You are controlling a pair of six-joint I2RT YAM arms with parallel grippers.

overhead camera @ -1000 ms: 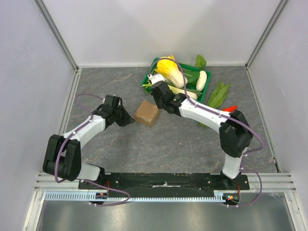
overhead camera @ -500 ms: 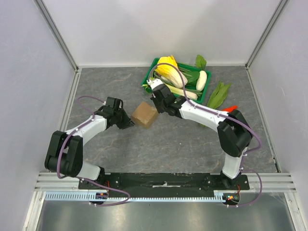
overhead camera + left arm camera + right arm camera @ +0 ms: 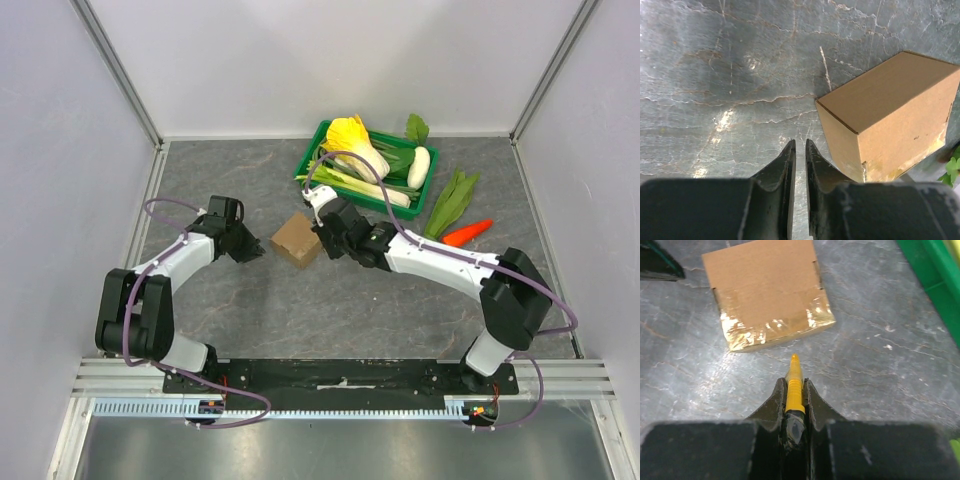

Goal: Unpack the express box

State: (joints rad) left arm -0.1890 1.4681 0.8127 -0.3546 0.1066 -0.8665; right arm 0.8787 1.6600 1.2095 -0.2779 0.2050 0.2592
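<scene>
The express box's taped side (image 3: 780, 330) lies crosswise to the yellow tool, so I should turn the box (image 3: 296, 238) and steady it with my left gripper before cutting.
The express box (image 3: 297, 240) is a small brown cardboard box lying shut on the grey table between both arms. In the right wrist view its taped side (image 3: 775, 325) faces me. My right gripper (image 3: 792, 381) (image 3: 326, 238) is shut on a yellow pen-shaped tool (image 3: 794, 390). The tool's tip stops a little short of that taped side. My left gripper (image 3: 800, 142) (image 3: 257, 250) hovers just left of the box (image 3: 890, 100). Its jaws stand a narrow slit apart with nothing between them.
A green crate (image 3: 309, 160) of vegetables stands behind the box, its corner (image 3: 935, 280) to the right of my right gripper. Leafy greens (image 3: 452, 198) and a carrot (image 3: 465, 233) lie on the table right of the crate. Walls close in the table's sides.
My right arm has swung from the crate side down towards the near right side of the box. The left gripper has drawn slightly left and its jaws have parted a little. The box shifted slightly.
</scene>
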